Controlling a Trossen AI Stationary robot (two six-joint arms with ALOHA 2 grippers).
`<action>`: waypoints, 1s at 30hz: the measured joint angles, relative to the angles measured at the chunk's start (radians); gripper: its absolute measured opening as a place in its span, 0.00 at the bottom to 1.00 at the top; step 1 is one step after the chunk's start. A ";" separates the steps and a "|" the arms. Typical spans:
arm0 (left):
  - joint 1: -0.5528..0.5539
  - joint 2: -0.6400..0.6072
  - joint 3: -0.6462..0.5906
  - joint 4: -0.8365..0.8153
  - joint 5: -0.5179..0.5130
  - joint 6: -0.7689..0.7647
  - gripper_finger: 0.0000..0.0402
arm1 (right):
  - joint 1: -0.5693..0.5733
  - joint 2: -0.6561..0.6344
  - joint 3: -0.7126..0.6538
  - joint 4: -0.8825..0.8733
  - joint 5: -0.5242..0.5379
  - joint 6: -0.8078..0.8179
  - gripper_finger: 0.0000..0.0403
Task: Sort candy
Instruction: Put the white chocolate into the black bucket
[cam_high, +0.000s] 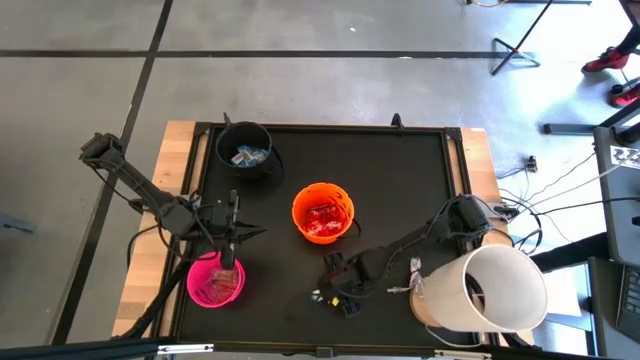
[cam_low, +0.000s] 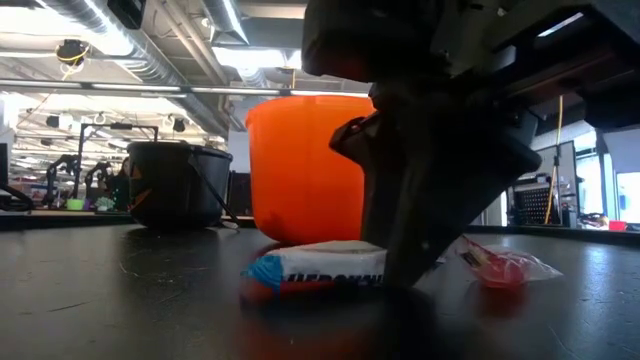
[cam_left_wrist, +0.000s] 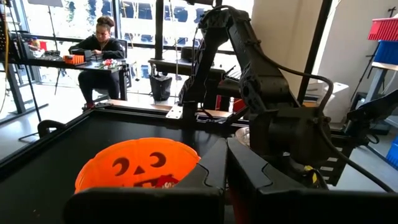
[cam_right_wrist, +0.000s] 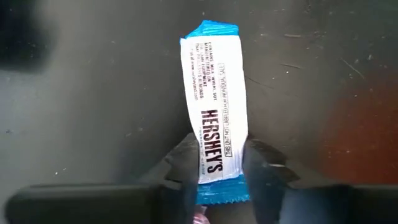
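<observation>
The black bucket (cam_high: 247, 150) for the candy bar is out of my right gripper's reach, so next my left gripper opens and grabs the candy bar's far blue end (cam_right_wrist: 213, 28).
A blue-and-white candy bar (cam_right_wrist: 214, 106) lies flat on the black table (cam_high: 400, 180), in front of the orange bucket (cam_high: 322, 212). My right gripper (cam_right_wrist: 221, 180) comes down on it, a finger on each long side near one end; the low view shows the bar (cam_low: 320, 268) under the gripper. A red packet (cam_low: 500, 265) lies on the table just beside it. My left gripper (cam_high: 232, 238) hangs shut above the pink bucket (cam_high: 213, 282), with nothing visible between its fingers (cam_left_wrist: 205, 180). My right gripper pinches the bar's two long sides (cam_right_wrist: 211, 168) between its two fingers, close to the bar's blue end nearest the wrist. The fingers slant down from above and sit on either side of the bar. The bar lies flat on the table.
The black bucket (cam_high: 245, 152) at the far left holds blue-and-white sweets; the orange one holds red packets. A large white tub (cam_high: 490, 290) stands at the near right beside my right arm. A person (cam_left_wrist: 99, 43) sits at a table in the room beyond.
</observation>
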 joint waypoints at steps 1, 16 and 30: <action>0.000 0.000 0.000 0.000 0.000 0.000 0.00 | 0.000 0.001 0.007 -0.010 0.004 0.000 0.24; 0.000 0.000 0.000 -0.001 0.000 -0.002 0.00 | 0.000 0.006 0.220 -0.273 0.133 -0.011 0.17; 0.000 0.000 0.000 -0.001 -0.002 -0.159 0.00 | 0.000 0.004 0.454 -0.346 0.433 -0.086 0.18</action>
